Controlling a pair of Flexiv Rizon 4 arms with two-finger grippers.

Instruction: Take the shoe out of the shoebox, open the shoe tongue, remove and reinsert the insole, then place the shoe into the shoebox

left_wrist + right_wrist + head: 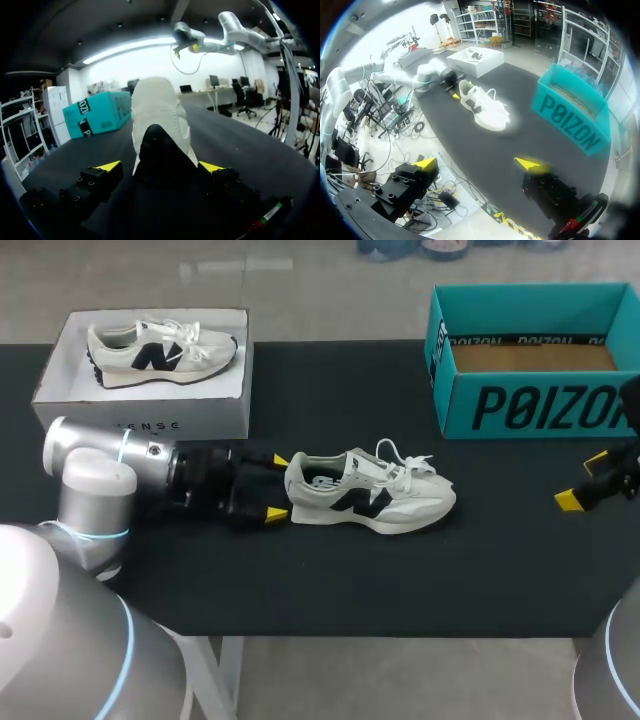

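Note:
I can see a dark insole [325, 482] against pale lining [322, 469], so it will come out whole when I pull it while my left gripper holds the shoe's heel.
A pale grey-and-white shoe [372, 494] with a dark logo and loose white laces stands on its sole mid-table, toe to the right. My left gripper [278, 487] is open at the shoe's heel, one yellow tip on each side. In the left wrist view the heel [159, 125] fills the gap between the fingers of that gripper [160, 166], neither clearly touching. The teal shoebox [530, 400] stands open at the back right. My right gripper [583, 480] hangs open and holds nothing near the right edge, far from the shoe [485, 107].
A white box [140, 405] holding a second, similar shoe [160, 350] sits at the back left, just behind my left arm. The black table top [330, 580] lies bare in front of the shoe and between shoe and teal box.

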